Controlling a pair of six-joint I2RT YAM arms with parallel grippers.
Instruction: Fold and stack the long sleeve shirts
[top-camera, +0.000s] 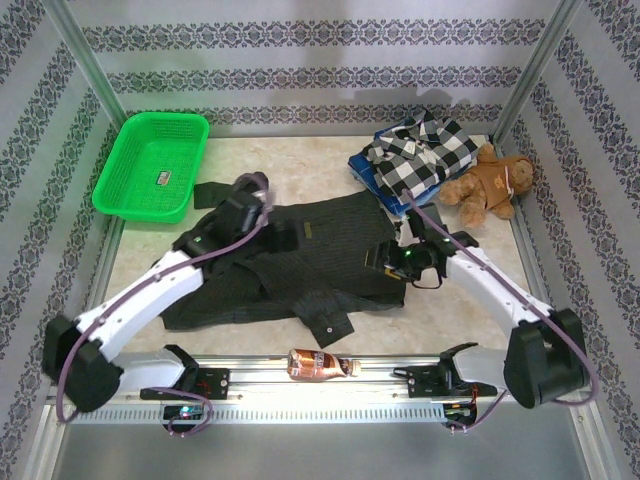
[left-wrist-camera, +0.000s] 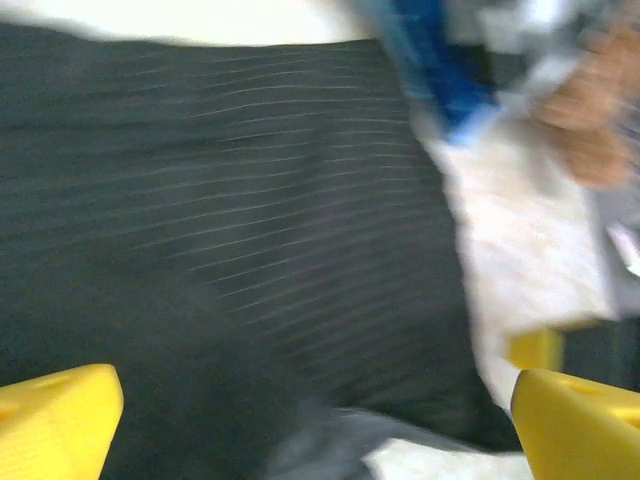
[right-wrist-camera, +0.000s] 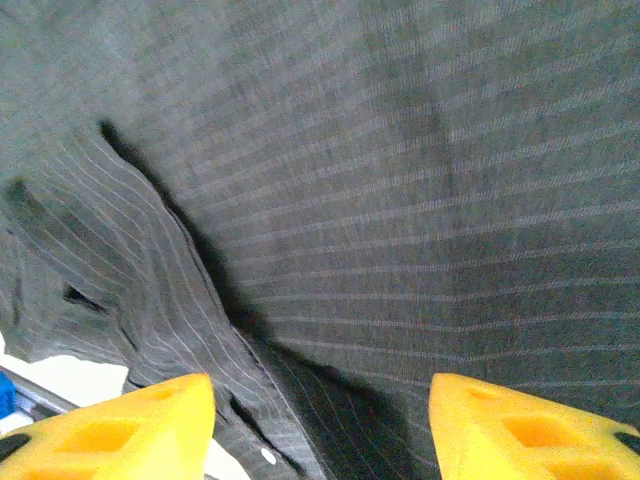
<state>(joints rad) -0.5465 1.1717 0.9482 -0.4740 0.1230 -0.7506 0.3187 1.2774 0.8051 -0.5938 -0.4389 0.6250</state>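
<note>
Next, my right gripper grabs the cuff (top-camera: 330, 332) and folds the sleeve over the shirt's body first, because the charcoal shirt's near sleeve (top-camera: 314, 308) sticks out past the body's near edge.
A dark charcoal pinstriped shirt (top-camera: 300, 262) lies spread and rumpled across the middle of the table. My left gripper (top-camera: 250, 196) hovers over its middle; in the left wrist view the gripper (left-wrist-camera: 315, 425) stands wide open, yellow fingertips (left-wrist-camera: 55, 420) far apart, nothing between them, the picture blurred. My right gripper (top-camera: 396, 262) sits over the shirt's right edge; the right wrist view has it (right-wrist-camera: 320, 435) open just above the striped cloth (right-wrist-camera: 400, 200) and a fold. A black-and-white checked shirt (top-camera: 420, 152) rests folded on a blue garment (top-camera: 370, 178) at the back right.
A green basket (top-camera: 150, 165) stands at the back left. A brown teddy bear (top-camera: 490, 186) lies beside the checked shirt. A small brown bottle (top-camera: 318, 364) rests on the rail at the near edge. Metal frame posts and patterned walls enclose the table.
</note>
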